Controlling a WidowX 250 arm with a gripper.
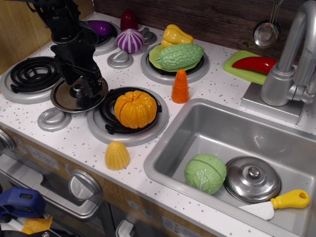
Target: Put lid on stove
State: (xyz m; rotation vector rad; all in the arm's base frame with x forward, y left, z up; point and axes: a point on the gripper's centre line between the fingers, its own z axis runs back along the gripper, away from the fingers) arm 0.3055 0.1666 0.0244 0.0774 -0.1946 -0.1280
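The lid (pixel 69 99) lies where there is a gap in the row of grey dials (pixel 54 119), so the robot should expect a dial hidden underneath when its gripper lifts the lid.
The flat shiny steel lid (pixel 74 98) lies on the white speckled stove (pixel 74 140), between the empty left coil burner (pixel 30 75) and the front burner that holds the orange pumpkin (pixel 135 108). Its small knob shows free in the middle. My black gripper (pixel 87 80) hangs just above the lid's back right part. Its fingers are apart and off the knob, holding nothing. A second, more domed steel lid (pixel 252 178) lies in the sink.
A corn cob (pixel 117 155) lies near the front edge and an orange carrot (pixel 180 86) stands by the sink (pixel 197 123). A green bitter gourd and a yellow pepper sit on the back right burner, and a purple onion (pixel 130 40) behind the arm. A cabbage and a yellow-handled knife lie in the sink.
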